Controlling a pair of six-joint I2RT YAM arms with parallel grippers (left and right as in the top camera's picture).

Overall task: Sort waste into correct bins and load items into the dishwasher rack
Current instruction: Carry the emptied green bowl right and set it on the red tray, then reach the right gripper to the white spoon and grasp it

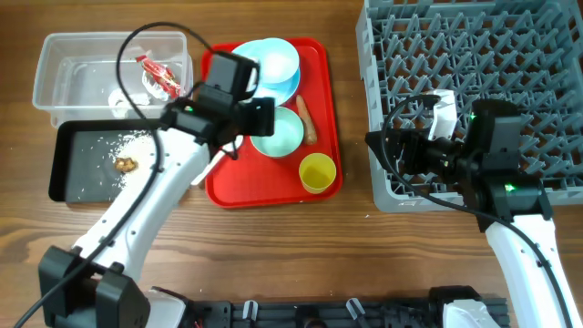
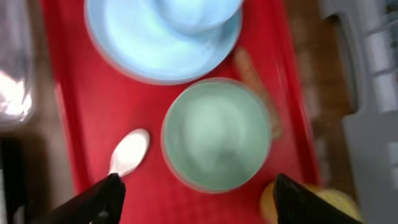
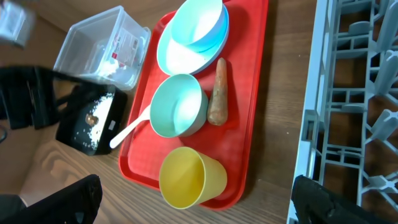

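The robot's left gripper is hanging over the red tray [image 1: 232, 169] next to the white spoon, so it should move back before the right gripper takes the spoon [image 3: 133, 128] to the dishwasher rack.
My left gripper [image 1: 260, 118] [image 2: 198, 199] is open and empty above the red tray, over a pale green bowl [image 2: 216, 134] [image 1: 277, 132]. A white spoon [image 2: 129, 152] lies left of that bowl. A pale blue plate [image 2: 155, 43] holds a light blue bowl [image 1: 273, 59]. An orange-brown carrot-like stick [image 1: 307, 118] [image 3: 217, 93] lies right of the bowls. A yellow cup [image 1: 317, 171] [image 3: 186, 177] stands at the tray's front right. My right gripper [image 1: 390, 148] [image 3: 196, 205] is open and empty above the left edge of the grey dishwasher rack [image 1: 474, 91].
The clear tub [image 1: 109, 68] at the back left holds a red wrapper [image 1: 159, 77] and a white scrap [image 1: 118, 98]. The black tray [image 1: 91, 159] in front of it holds whitish crumbs and a brown lump [image 1: 125, 164]. The red tray [image 1: 228, 187] lies between the bins and the rack.
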